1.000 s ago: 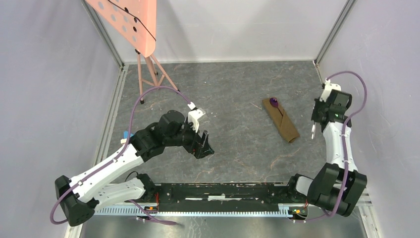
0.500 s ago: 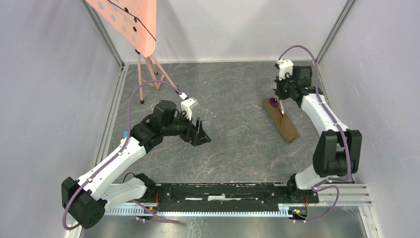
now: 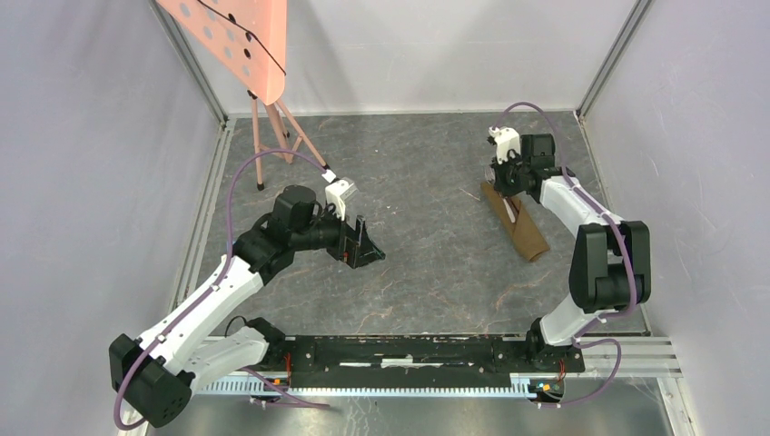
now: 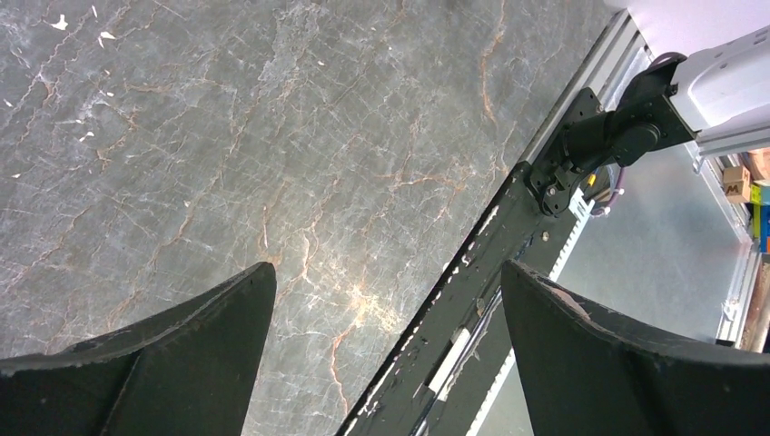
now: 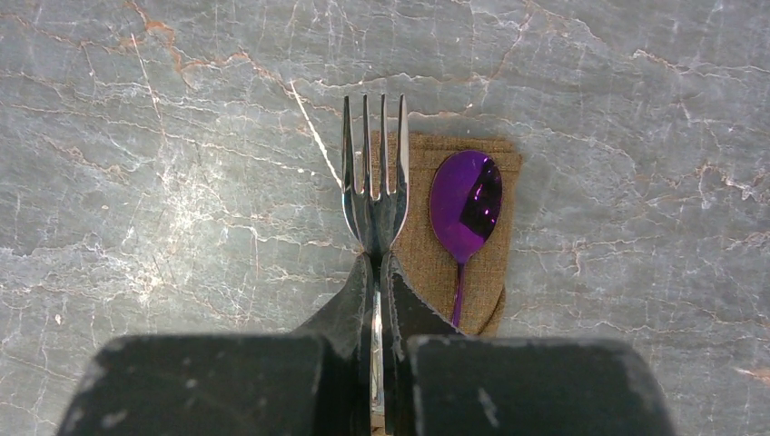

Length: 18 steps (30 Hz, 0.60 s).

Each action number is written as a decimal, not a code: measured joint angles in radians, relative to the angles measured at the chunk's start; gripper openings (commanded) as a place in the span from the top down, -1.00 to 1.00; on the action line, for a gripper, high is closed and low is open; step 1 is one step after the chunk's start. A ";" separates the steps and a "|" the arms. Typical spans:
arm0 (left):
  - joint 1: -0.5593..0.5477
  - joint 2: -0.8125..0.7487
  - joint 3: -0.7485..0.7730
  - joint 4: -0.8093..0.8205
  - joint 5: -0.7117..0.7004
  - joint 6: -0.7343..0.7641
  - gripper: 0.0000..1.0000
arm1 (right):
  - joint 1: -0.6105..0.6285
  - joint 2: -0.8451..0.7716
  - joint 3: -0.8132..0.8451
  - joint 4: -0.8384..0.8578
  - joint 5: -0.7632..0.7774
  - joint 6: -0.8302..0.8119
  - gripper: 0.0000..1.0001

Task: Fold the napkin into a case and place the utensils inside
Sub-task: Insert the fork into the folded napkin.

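My right gripper should keep sliding the fork (image 5: pixel 374 221) in until the fork's tines lie beside the spoon's bowl, because the fork is parallel to the purple spoon and its handle points toward the napkin's pocket (image 5: pixel 493 316).
The tan-brown napkin lies folded as a narrow case (image 3: pixel 522 227) at the right of the table; it also shows in the right wrist view (image 5: pixel 472 263). A purple spoon (image 5: pixel 465 204) sits in it, bowl out at the far end. My right gripper (image 3: pixel 510 184) is over the case's far end, shut on a silvery fork (image 5: pixel 373 186) whose tines point past the case's top left corner (image 5: pixel 375 262). My left gripper (image 3: pixel 367 245) is open and empty over bare table at the left of centre; it also shows in the left wrist view (image 4: pixel 386 309).
A pink perforated board on a tripod (image 3: pixel 263 82) stands at the back left. A small blue block (image 3: pixel 232 246) lies by the left arm. The black base rail (image 3: pixel 409 350) runs along the near edge. Walls close in on three sides.
My right arm swung from the right wall to the case's far end, carrying the fork, and lowered over it. My left arm drew back a little to the left.
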<state>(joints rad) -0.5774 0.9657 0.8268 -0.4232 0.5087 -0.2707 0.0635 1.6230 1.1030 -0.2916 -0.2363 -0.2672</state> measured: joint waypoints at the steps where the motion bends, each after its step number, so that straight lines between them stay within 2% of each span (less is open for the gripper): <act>1: 0.000 0.000 0.000 0.003 0.001 0.000 -1.00 | 0.000 0.002 -0.003 0.000 0.000 -0.001 1.00; 18: 0.018 0.000 -0.013 0.015 0.031 0.000 -1.00 | 0.000 0.042 -0.045 0.040 0.038 -0.034 1.00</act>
<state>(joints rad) -0.5591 0.9657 0.8139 -0.4084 0.5400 -0.2707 0.0635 1.6653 1.0584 -0.2520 -0.1986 -0.3008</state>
